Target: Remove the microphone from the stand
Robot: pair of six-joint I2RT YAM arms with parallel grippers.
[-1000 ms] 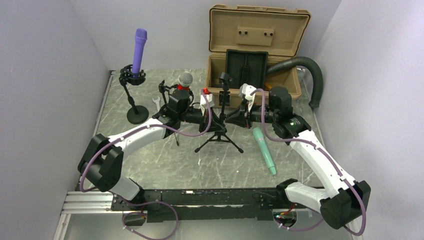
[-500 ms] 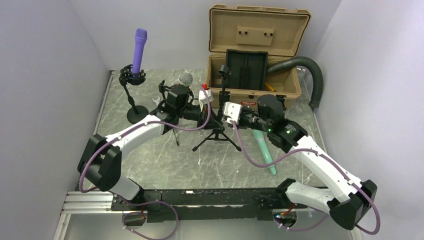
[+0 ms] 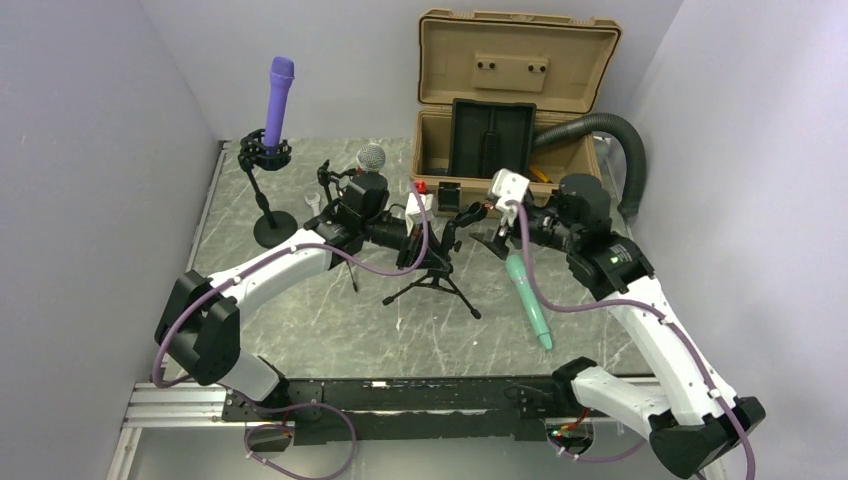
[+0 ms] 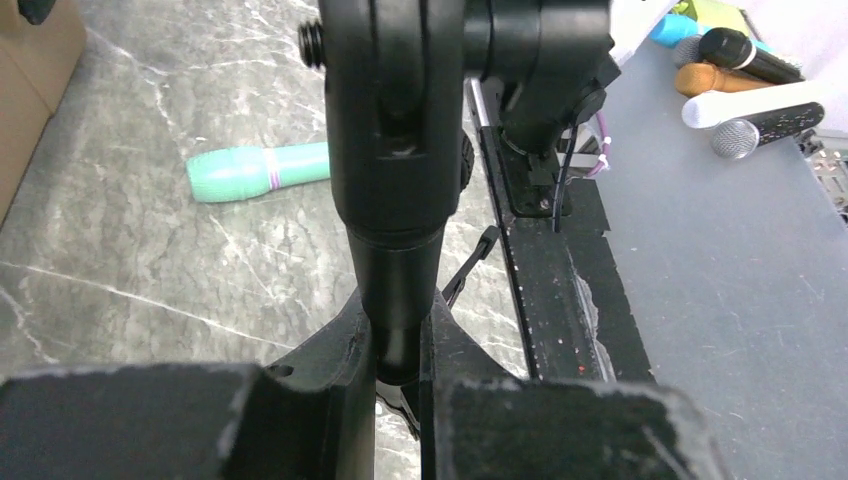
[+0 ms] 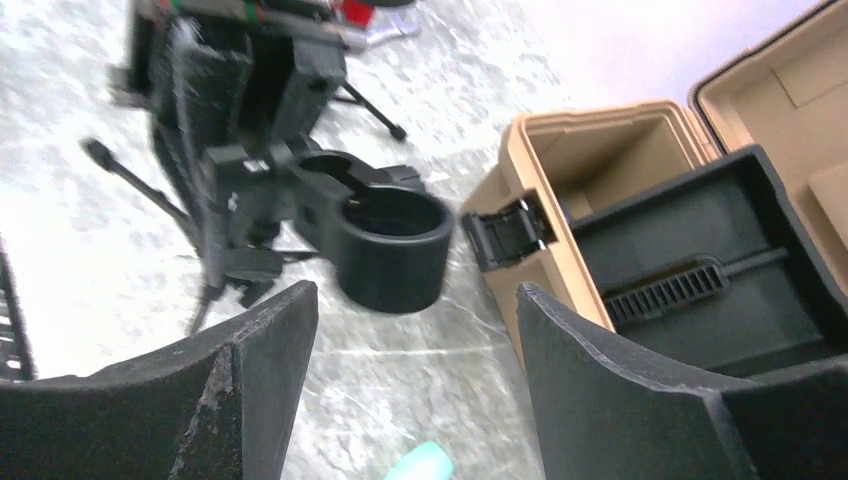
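Note:
Next, I take the stand below its ring clip [image 3: 452, 228] with my right gripper and carry it toward the case, as my left gripper holds the empty stand [image 3: 438, 272] mid-table.
A black tripod stand [image 3: 435, 285] sits mid-table, its pole [image 4: 395, 290] clamped in my left gripper [image 4: 397, 350], which is shut on it. The stand's ring clip [image 5: 390, 240] is empty and leans to the right [image 3: 457, 220]. My right gripper [image 5: 412, 300] hovers open just right of the clip [image 3: 487, 225], holding nothing. A teal microphone [image 3: 527, 300] lies flat on the marble right of the stand, also visible in the left wrist view [image 4: 260, 170]; its tip [image 5: 420, 462] shows below my right fingers.
A purple microphone [image 3: 277, 100] stands in a round-base stand [image 3: 272, 225] at the far left. A silver-headed microphone [image 3: 371, 158] is behind my left wrist. An open tan case [image 3: 510, 110] with a black hose [image 3: 615, 140] sits at the back.
My right gripper has opened and drawn back to the right of the stand. The stand's clip has dropped from upright to leaning right. The teal microphone has not moved.

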